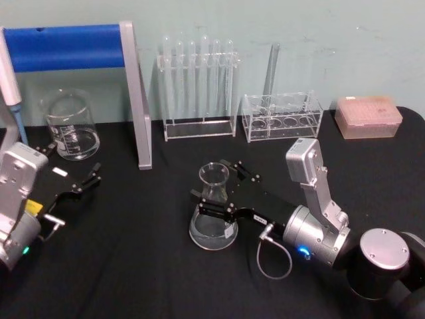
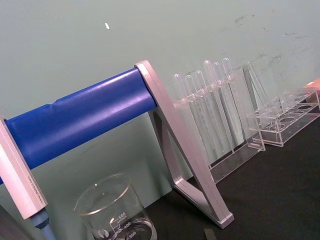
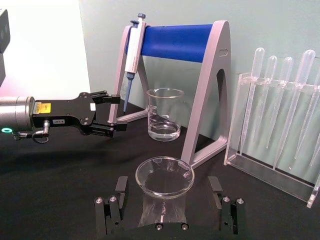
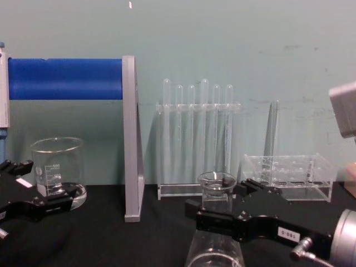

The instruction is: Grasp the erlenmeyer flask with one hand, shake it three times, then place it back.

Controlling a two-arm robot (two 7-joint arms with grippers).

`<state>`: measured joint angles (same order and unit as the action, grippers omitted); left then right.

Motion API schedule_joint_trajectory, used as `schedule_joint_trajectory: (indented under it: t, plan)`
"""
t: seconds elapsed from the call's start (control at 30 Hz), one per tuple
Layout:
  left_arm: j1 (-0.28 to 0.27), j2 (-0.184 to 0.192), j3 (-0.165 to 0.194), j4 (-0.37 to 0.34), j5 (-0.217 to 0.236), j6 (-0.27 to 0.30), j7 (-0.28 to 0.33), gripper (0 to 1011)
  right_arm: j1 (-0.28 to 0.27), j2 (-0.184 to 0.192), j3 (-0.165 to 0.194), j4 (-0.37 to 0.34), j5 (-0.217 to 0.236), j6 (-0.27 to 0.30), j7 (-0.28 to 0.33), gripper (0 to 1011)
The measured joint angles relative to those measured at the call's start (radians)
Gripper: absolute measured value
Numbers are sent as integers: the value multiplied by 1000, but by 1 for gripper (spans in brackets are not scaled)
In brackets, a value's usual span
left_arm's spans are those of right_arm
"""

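Note:
I expect the liquid to stay low in the wide base of the erlenmeyer flask (image 4: 216, 233) when I shake it, because the liquid's surface (image 4: 214, 257) shows far below the flask's narrow neck.
The erlenmeyer flask (image 1: 212, 231) stands upright on the black table, a little liquid in its wide base. My right gripper (image 1: 211, 183) is open with one finger on each side of the flask's neck. In the right wrist view the flask's rim (image 3: 165, 176) sits between the two fingers (image 3: 120, 189), with a gap on both sides. From the chest view the flask (image 4: 216, 183) rises through the right gripper (image 4: 219, 201). My left gripper (image 1: 72, 165) rests open at the table's left, near the beaker (image 1: 72, 126), holding nothing.
A pipette stand with a blue bar (image 1: 66, 46) and grey leg (image 1: 141, 113) stands back left, a pipette (image 3: 134, 47) hanging on it. Behind the flask are a test tube rack (image 1: 198, 86), a low clear rack (image 1: 282, 116) and a pink tip box (image 1: 368, 116).

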<state>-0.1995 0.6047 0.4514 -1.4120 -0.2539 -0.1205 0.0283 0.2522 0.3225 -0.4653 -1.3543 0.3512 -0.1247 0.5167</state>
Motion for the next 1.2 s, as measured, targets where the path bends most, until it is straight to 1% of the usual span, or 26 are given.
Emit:
schedule_joint_trajectory:
  t: [0.07,0.17,0.23,0.33,0.37,0.43,0.47,0.57,0.6,0.63,0.7,0.73,0.77,1.03,1.2]
  plan:
    - [0,0,0,0,0,0,0,1001,0,0,0,0,0,0,0,1000]
    - [0,0,0,0,0,0,0,1001,0,0,0,0,0,0,0,958]
    - [0,0,0,0,0,0,0,1001,0,0,0,0,1,0,0,887]
    - [0,0,0,0,0,0,0,1001,0,1,0,0,1,0,0,839]
    - [0,0,0,0,0,0,0,1001,0,1,0,0,1,0,0,787]
    - [0,0,0,0,0,0,0,1001,0,1,0,0,1,0,0,748]
    - [0,0,0,0,0,0,0,1001,0,1,0,-1,1,0,0,692]
    - [0,0,0,0,0,0,0,1001,0,1,0,-1,1,0,0,632]
    - [0,0,0,0,0,0,0,1001,0,1,0,-1,1,0,0,573]
    - [0,0,0,0,0,0,0,1000,0,1,0,-1,1,0,0,553]
    - [0,0,0,0,0,0,0,1001,0,1,0,-1,0,0,0,479]
    - [0,0,0,0,0,0,0,1001,0,1,0,-1,0,0,0,463]
    - [0,0,0,0,0,0,0,1001,0,1,0,-1,0,0,0,450]
    - [0,0,0,0,0,0,0,1001,-2,2,2,-5,1,2,-2,450]
    - [0,0,0,0,0,0,0,1001,-11,9,16,-43,2,22,-24,450]
